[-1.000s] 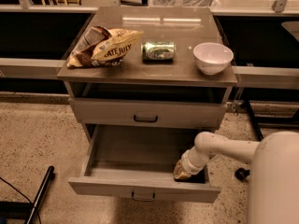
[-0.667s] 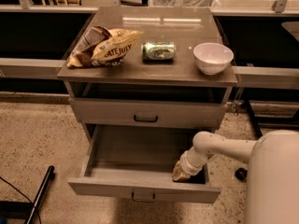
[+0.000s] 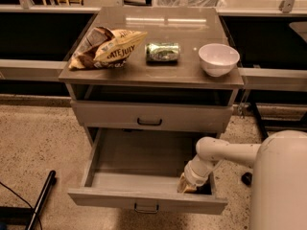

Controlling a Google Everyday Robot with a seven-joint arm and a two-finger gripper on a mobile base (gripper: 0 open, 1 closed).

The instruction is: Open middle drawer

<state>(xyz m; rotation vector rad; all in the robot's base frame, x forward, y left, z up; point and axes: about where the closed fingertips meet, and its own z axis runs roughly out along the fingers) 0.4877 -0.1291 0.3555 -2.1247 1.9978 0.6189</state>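
The fingers of my gripper are inside the middle drawer (image 3: 144,165) behind its front (image 3: 180,202), so I should keep pulling it away from the cabinet until the middle drawer is wide open.
The middle drawer (image 3: 144,198) is the wide grey one with a small black bar handle. It stands pulled far out under the cabinet, and its plain grey inside shows. My gripper (image 3: 185,185) is down inside this drawer at its front right corner, just behind the drawer front. The white arm reaches in from the right. The taller-fronted drawer (image 3: 149,117) above it is pushed in. The lowest drawer is hidden below the open one.
On the cabinet top (image 3: 158,73) lie a chip bag (image 3: 106,47), a green can on its side (image 3: 162,51) and a white bowl (image 3: 218,58). A black rod (image 3: 41,198) lies on the speckled floor at the left. My white body (image 3: 283,181) fills the lower right.
The middle drawer front has come slightly further out toward the camera. My gripper has moved a little forward with it, staying in the front right corner.
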